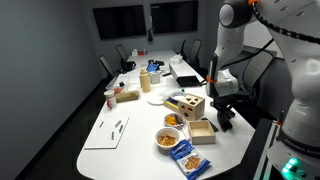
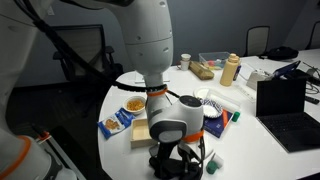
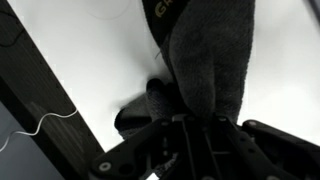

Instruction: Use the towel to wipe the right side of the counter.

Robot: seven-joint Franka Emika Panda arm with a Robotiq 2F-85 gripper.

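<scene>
The towel under the robot's gripper is close to the counter's edge, so the robot should keep the towel down and sweep it back inward toward the wooden box.
A dark grey towel lies bunched on the white table and fills the middle of the wrist view. My gripper is shut on the towel's near end, its fingers pressed together with cloth between them. In an exterior view the gripper is low at the table's edge beside the wooden box, with the dark towel under it. In an exterior view the gripper is down on the table's near edge; the towel shows only as dark cloth round the fingers.
A wooden box, bowls of snacks, a blue snack bag and a white sheet lie on the table. A laptop, bottles and chairs stand farther off. The table's edge is close by.
</scene>
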